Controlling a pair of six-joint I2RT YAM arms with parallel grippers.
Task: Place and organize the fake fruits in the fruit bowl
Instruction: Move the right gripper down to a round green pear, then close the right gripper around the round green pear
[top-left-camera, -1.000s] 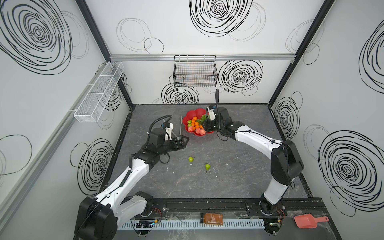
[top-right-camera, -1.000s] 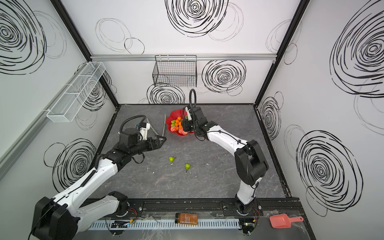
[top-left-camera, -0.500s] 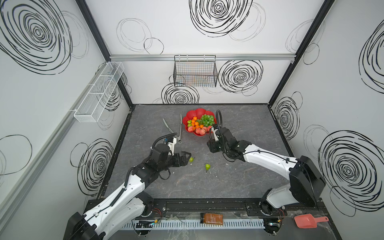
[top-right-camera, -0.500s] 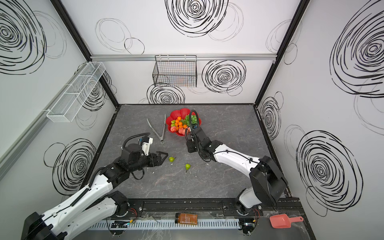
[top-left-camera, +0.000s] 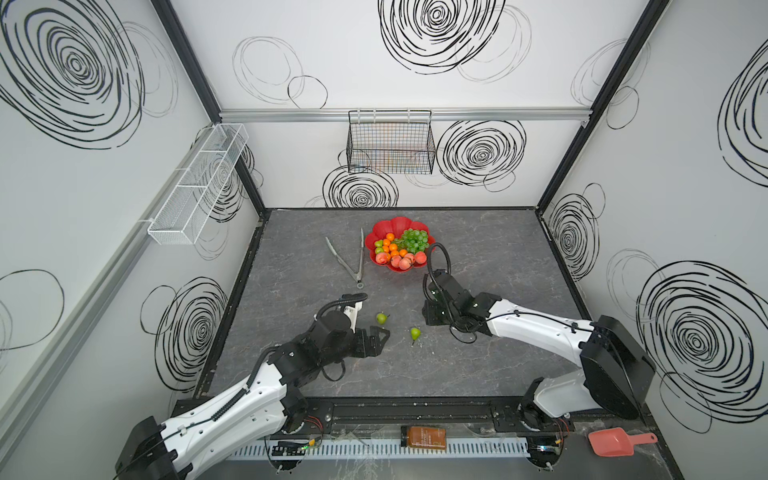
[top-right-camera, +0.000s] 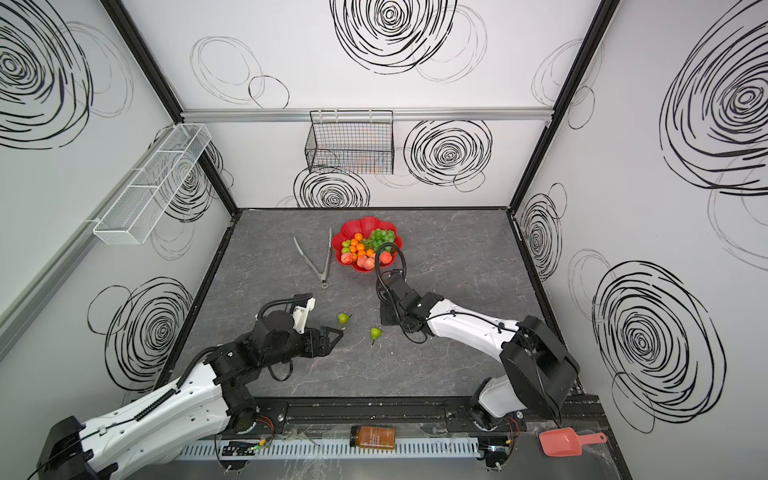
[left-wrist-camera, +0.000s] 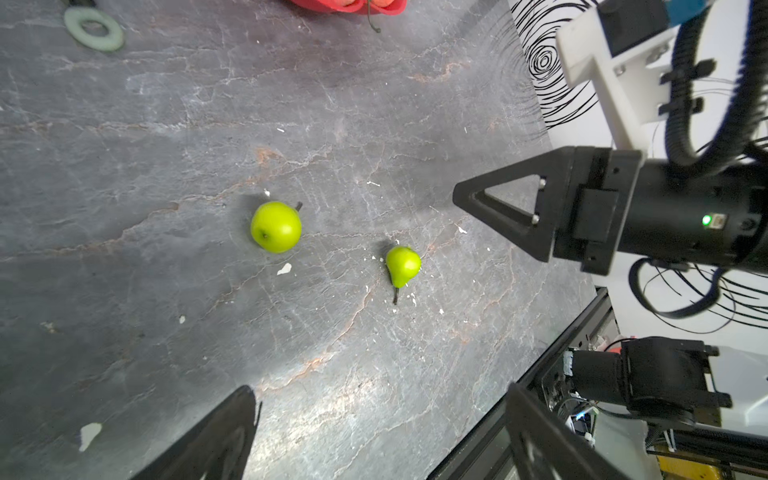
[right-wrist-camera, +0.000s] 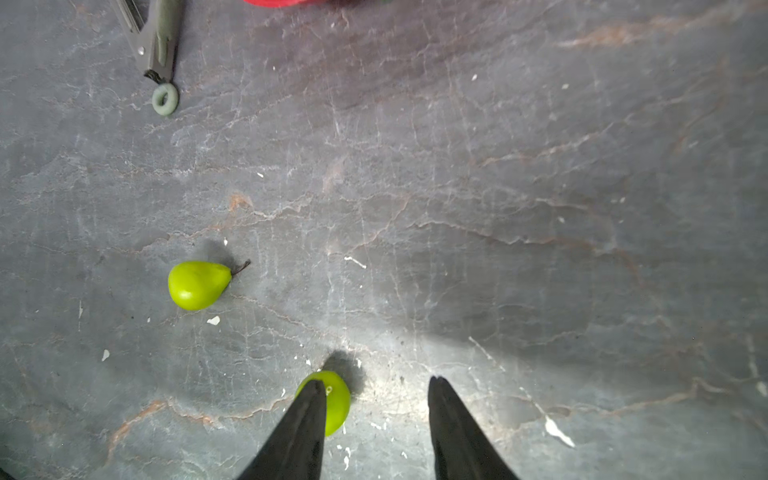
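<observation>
My open grippers are on either side of the green pears (top-left-camera: 381, 318), which lie close together. So my left gripper should wait while my right gripper takes the pear (top-left-camera: 415, 333) next to its finger first.
The red fruit bowl (top-left-camera: 388, 226) (top-right-camera: 353, 227) stands at the back middle in both top views, holding tangerines, peaches, a pear and the green grapes (top-left-camera: 413, 239). Two green pears lie on the table in front of it. My left gripper (top-left-camera: 383, 337) (left-wrist-camera: 380, 432) is open, just short of the left pear (top-left-camera: 381, 318) (left-wrist-camera: 276, 227). My right gripper (right-wrist-camera: 376, 384) (top-left-camera: 430, 320) points down, open and empty. The right pear (top-left-camera: 414, 333) (right-wrist-camera: 338, 401) lies partly behind one of its fingers, partly in the gap between them.
Metal tongs (top-left-camera: 353, 259) lie left of the bowl. A black wire basket (top-left-camera: 390, 143) hangs on the back wall and a white mesh rack (top-left-camera: 199, 183) on the left wall. An amber bottle (top-left-camera: 423, 437) and a pink scoop (top-left-camera: 615, 442) lie beyond the front rail.
My right gripper has left the bowl and come forward and down over the right pear; the grapes now show in the bowl. My left gripper has pulled back toward the left pear.
</observation>
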